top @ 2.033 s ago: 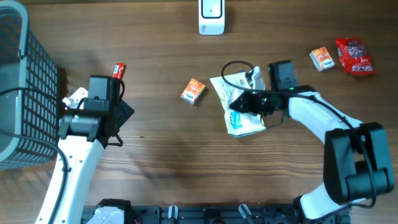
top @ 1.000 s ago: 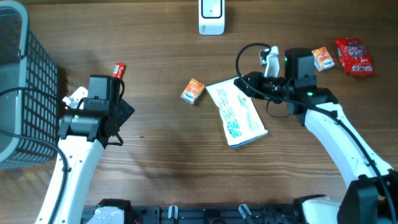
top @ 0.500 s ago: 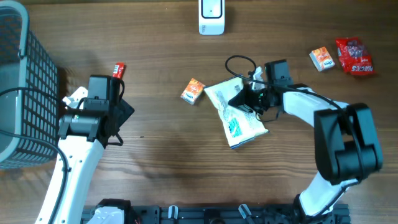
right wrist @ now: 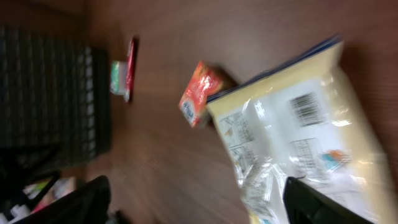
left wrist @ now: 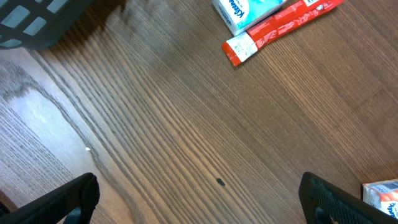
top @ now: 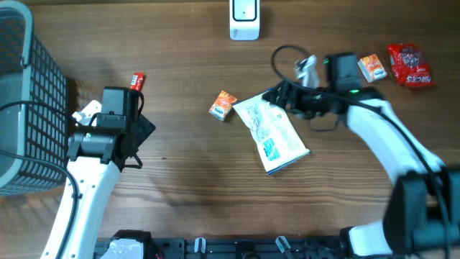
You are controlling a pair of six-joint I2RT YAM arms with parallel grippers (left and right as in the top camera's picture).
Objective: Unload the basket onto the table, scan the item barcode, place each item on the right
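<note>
My right gripper is hovering above the flat bag's far corner (top: 269,93), so next I move it back to the bag's long edge (top: 296,132), across from my left gripper.
The item, a white printed bag (top: 274,132), lies flat on the wooden table mid-right. In the right wrist view the bag (right wrist: 297,146) shows a barcode (right wrist: 308,108) facing up. My right gripper (top: 282,97) hovers at the bag's upper right corner, and in its own view the right gripper (right wrist: 200,204) is open with jaws wide apart and nothing clamped. A white scanner (top: 244,19) stands at the far edge. My left gripper (top: 136,131) stays at the left; the left gripper (left wrist: 200,198) is open over bare wood.
A grey plastic basket (top: 25,101) fills the far left. A red stick packet (top: 137,80) lies near the left arm, beside a tissue pack (left wrist: 245,9). A small orange box (top: 223,105) sits left of the bag. Another orange box (top: 371,67) and a red packet (top: 409,65) lie far right.
The right gripper, down on the bag half a second ago, has opened and lifted up off it. The bag now lies flat. The left arm has not moved.
</note>
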